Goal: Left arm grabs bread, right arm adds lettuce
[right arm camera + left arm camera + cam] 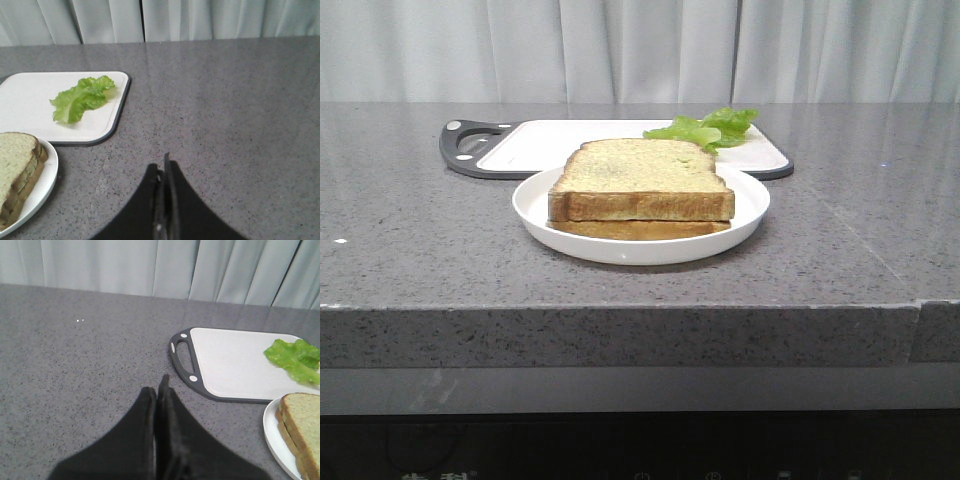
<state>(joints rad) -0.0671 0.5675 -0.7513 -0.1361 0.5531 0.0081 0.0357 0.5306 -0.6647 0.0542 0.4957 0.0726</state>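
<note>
I should keep my right gripper waiting while my left gripper lifts the bread clear before I add lettuce, because the bread is lying over the thinner slice on the plate.
A thick toast slice, the bread, lies on top of a thinner slice on a white plate at mid-table; both arms are out of the front view. The bread and plate show at the edge of the left wrist view, well apart from my left gripper, which is shut with nothing in it over bare counter. A ruffled green lettuce leaf lies on the white cutting board behind the plate. My right gripper is shut and empty, away from the lettuce.
The cutting board has a dark rim and a handle on its left end. Grey speckled counter stretches on both sides. A pale curtain hangs behind. The counter's front edge runs just below the plate.
</note>
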